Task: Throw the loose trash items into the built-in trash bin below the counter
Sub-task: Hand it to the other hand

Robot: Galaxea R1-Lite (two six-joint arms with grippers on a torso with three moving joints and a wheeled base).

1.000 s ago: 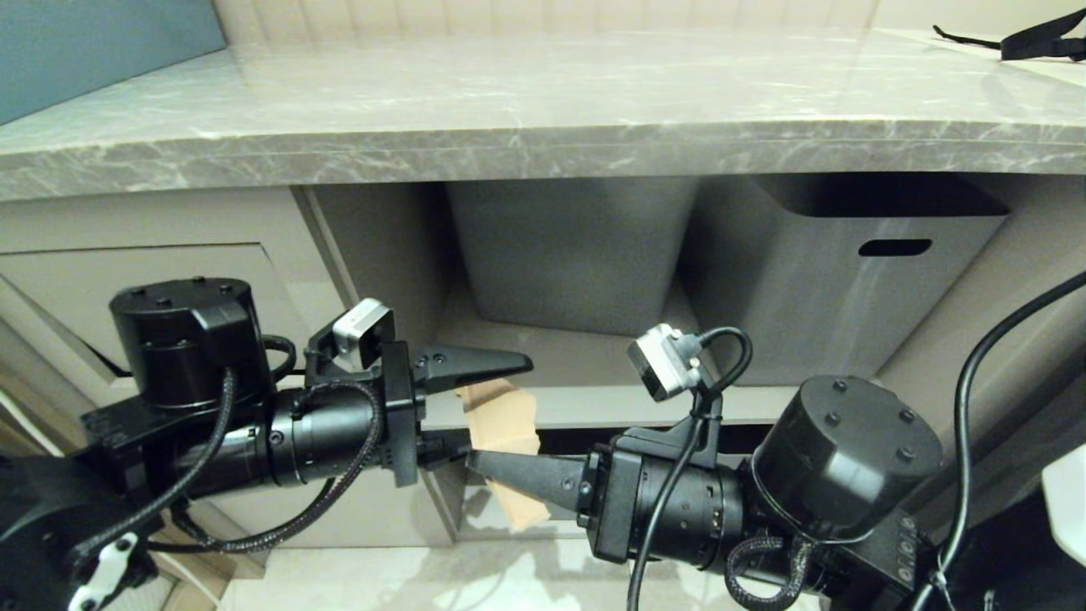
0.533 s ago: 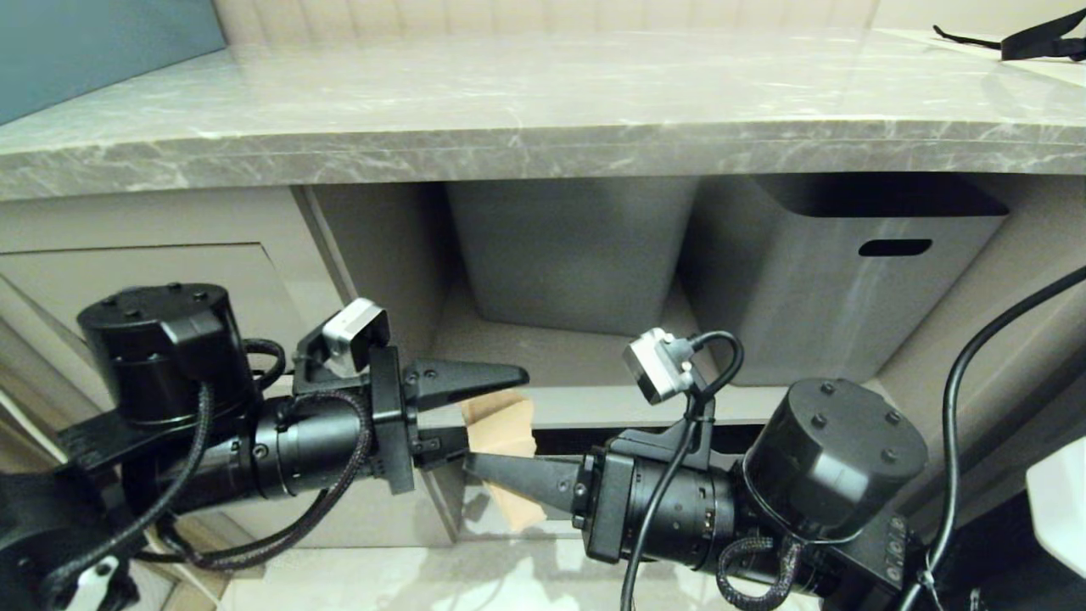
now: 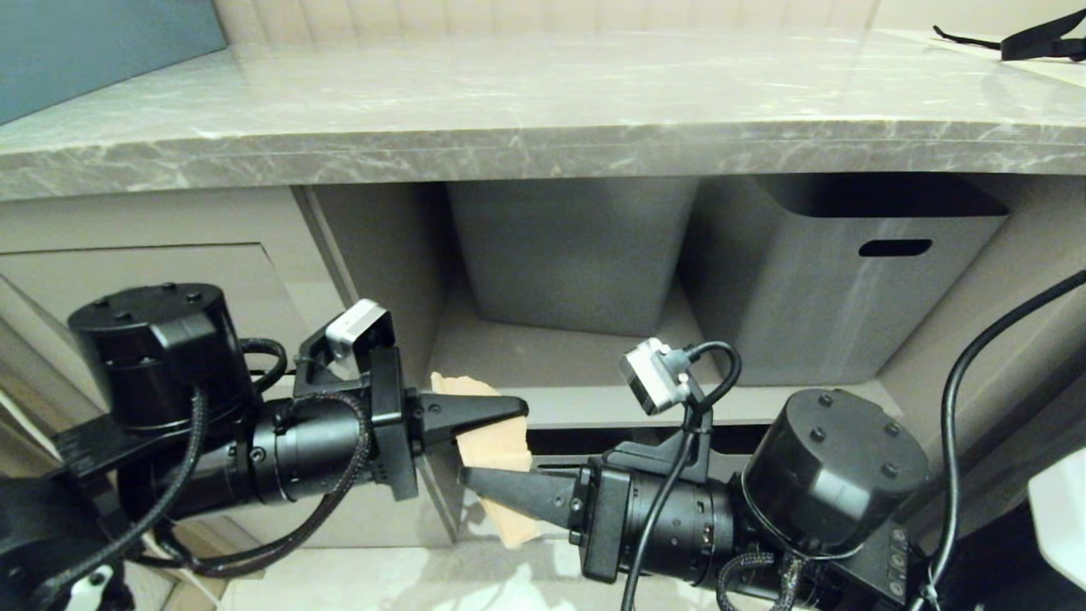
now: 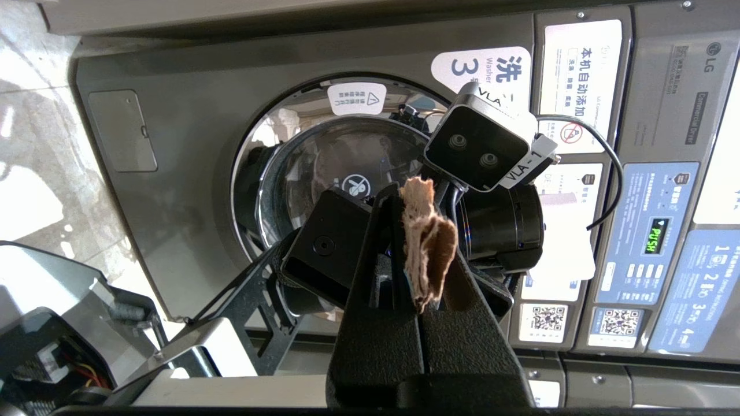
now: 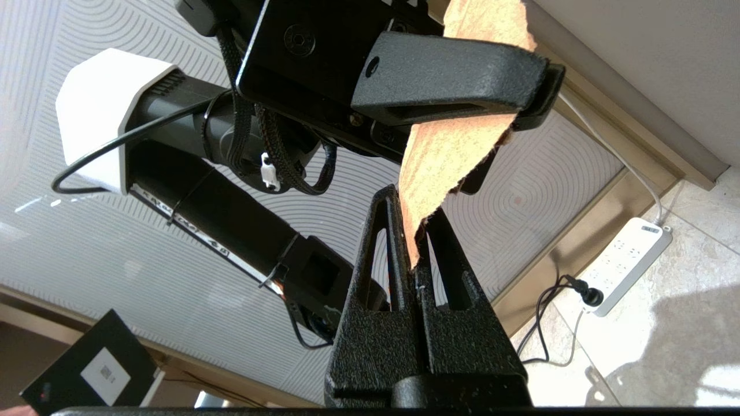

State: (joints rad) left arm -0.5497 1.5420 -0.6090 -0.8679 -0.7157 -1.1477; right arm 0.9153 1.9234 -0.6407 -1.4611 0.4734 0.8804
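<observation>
I should open my right gripper and move it away first, because both my grippers hold the cardboard scrap and the trash bin is behind my left arm.
A torn tan-brown cardboard scrap hangs in the air below the counter, held from both sides. My left gripper reaches in from the left and is shut on the scrap's upper part; in the left wrist view the scrap is squeezed between the fingers of the left gripper. My right gripper comes from the right and is shut on the lower part. In the right wrist view the scrap rises out of the right gripper. The built-in trash bin's beige flap panel lies behind my left arm.
Two grey plastic tubs stand in the open shelf under the counter. A black strapped bag lies on the counter's far right. A washing machine is to my right, and a white power strip lies on the floor.
My left gripper, open around the scrap a second ago, has shut on its upper part and slid slightly left. The right gripper has kept its hold and sunk a little.
</observation>
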